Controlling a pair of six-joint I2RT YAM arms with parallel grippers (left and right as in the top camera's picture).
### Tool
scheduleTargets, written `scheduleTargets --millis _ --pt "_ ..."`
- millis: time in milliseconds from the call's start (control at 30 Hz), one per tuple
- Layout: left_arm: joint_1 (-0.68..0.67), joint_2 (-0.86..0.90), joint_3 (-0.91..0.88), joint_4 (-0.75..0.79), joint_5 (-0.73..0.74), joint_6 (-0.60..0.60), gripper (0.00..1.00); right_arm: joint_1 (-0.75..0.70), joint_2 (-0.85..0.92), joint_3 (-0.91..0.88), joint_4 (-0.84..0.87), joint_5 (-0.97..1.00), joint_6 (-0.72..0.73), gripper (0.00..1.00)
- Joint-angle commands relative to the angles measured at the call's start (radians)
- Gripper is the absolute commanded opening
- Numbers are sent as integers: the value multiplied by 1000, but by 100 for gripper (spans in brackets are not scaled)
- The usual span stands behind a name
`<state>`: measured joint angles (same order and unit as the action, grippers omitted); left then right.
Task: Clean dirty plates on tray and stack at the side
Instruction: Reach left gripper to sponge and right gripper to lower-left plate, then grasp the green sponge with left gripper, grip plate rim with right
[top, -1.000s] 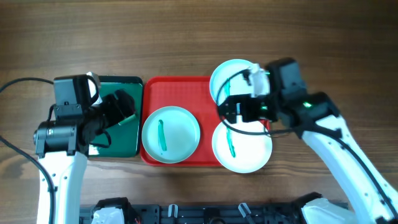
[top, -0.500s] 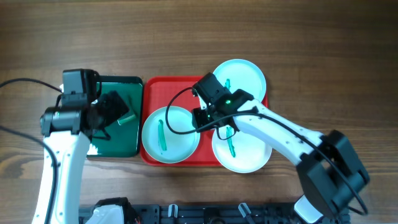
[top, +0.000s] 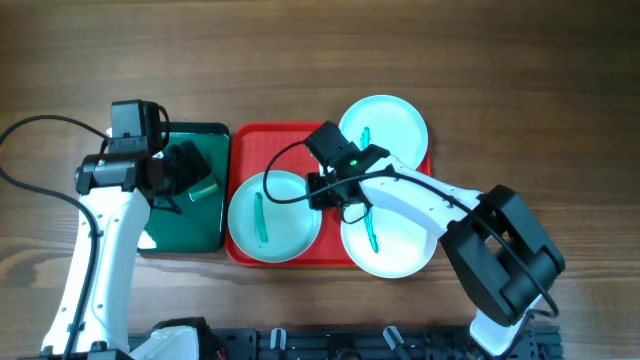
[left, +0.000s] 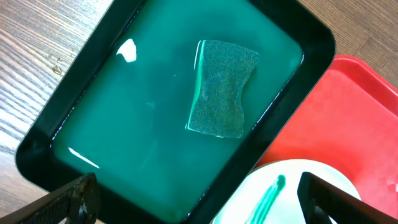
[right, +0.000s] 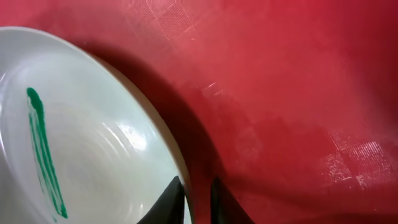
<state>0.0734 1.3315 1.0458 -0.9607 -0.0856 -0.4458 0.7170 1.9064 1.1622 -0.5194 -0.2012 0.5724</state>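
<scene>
The plate's rim (right: 188, 185) sits loosely in the open fingers of the robot's right gripper, so the robot should pinch the plate's rim tight before the left gripper brings the sponge (left: 222, 90).
Three white plates with teal streaks lie on the red tray (top: 290, 150): one at the left (top: 275, 215), one at the back right (top: 385, 125), one at the front right (top: 390, 240). My right gripper (top: 320, 193) is at the left plate's right edge. In the right wrist view its fingers (right: 173, 198) stand slightly open around that plate's rim (right: 163, 140), not yet tight on it, just above the tray floor (right: 298, 93). My left gripper (left: 202, 205) hangs open over the dark green tray (left: 81, 106), holding nothing, with the sponge below it.
The dark green tray (top: 215, 215) holds teal water and a grey-green sponge (left: 222, 87). It sits directly left of the red tray (left: 354, 112). The right arm (top: 440, 210) lies across the front right plate. Bare wooden table (top: 300, 60) surrounds both trays.
My right arm swung left from the back right plate to the left plate's rim, and its jaws closed most of the way there. The left arm shifted slightly over the green tray.
</scene>
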Motion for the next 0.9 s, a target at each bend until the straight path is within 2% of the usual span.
scheduleTargets --millis 0,233,433,467,533,567,600,700,767,800,867 --pt "3 4 15 3 -21 23 99 4 22 19 7 -1 31 4" --pt "3 4 15 3 -21 23 99 -5 22 19 100 77 32 4" --pt "3 16 15 4 -21 23 99 -79 22 28 128 89 -4 6" --pt "3 25 15 4 -21 23 99 -90 22 39 127 75 -34 17" --pt "3 39 15 4 -21 23 99 -93 22 50 124 31 -75 45" --pt "3 47 15 4 -21 23 99 -92 22 50 112 13 -72 51" --pt "3 50 15 4 -21 23 99 -92 22 49 86 1 -42 53" --pt "2 56 14 10 -21 32 97 -90 22 27 64 2 65 51" --pt "3 65 14 18 -21 53 96 -81 27 15 75 18 94 40" --pt "3 73 14 23 -21 53 96 -74 37 15 92 21 107 31" --pt "3 89 14 34 -21 53 96 -61 66 15 114 20 112 27"
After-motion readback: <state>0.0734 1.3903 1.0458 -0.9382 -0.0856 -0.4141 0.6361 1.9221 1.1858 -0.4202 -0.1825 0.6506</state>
